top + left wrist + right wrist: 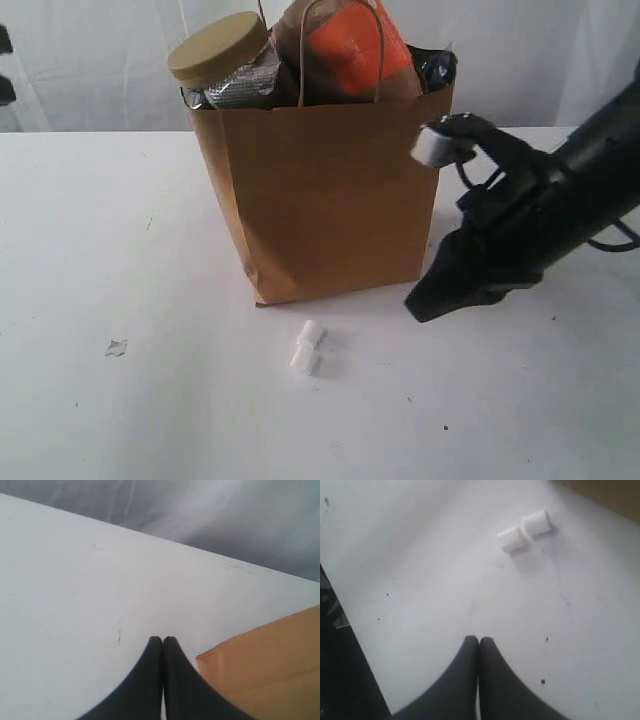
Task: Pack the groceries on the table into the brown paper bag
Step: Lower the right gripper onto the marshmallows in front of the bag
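Note:
The white bits [309, 346] are in front of the bag, a long way from my left gripper, so next my right gripper packs the bit farther from the bag [304, 360] first.
The brown paper bag [330, 200] stands upright in the middle of the table [100, 230]. Groceries stick out of its top: a clear jar with a mustard lid [218, 48], a brown-orange pouch [345, 45] between the handles, and a dark shiny item [436, 66] at the right corner. My right gripper [422, 303] hovers low beside the bag's right front corner, shut and empty [479, 640]. My left gripper [163, 639] is shut with nothing in it, over bare table next to a corner of the bag [265, 665]; part of it shows at the upper left edge of the exterior view.
Two small white cylindrical bits [308, 347] lie in front of the bag, also ahead of the right gripper as white bits [525, 530]. A small scrap [116, 347] lies at the front left. The table's edge [355, 625] drops into dark space in the right wrist view.

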Tool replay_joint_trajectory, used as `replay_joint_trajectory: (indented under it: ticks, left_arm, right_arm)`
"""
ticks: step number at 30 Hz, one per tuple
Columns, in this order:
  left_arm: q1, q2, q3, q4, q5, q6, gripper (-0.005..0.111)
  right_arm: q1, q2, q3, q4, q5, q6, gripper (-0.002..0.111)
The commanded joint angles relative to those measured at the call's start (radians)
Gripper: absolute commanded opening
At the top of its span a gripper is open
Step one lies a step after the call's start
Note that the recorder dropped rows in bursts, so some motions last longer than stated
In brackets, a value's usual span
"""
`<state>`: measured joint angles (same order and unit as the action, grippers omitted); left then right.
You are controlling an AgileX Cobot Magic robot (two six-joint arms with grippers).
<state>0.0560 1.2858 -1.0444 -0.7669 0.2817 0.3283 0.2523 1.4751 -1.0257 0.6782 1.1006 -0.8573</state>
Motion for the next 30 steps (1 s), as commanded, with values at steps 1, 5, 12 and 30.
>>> replay_joint_trajectory:
  ticks: [1,5,12,30]
  left_arm:
    - [0.002,-0.157,0.18,-0.018,-0.155,0.003,0.0]
    - [0.002,-0.324,0.314,0.008,-0.254,0.121,0.0]
    - [0.002,-0.553,0.523,0.028,-0.225,0.308,0.0]
    - [0.002,-0.67,0.856,0.044,-0.154,0.169,0.0]
  right_arm:
    - [0.098,0.057,0.002,0.028,-0.094,-0.113,0.0]
    - [0.196,0.132,0.002,0.02,-0.188,-0.189,0.0]
    - [0.29,0.201,0.002,-0.067,-0.317,-0.219,0.012]
    - [0.361,0.359,0.0,0.022,-0.508,-0.349,0.054]
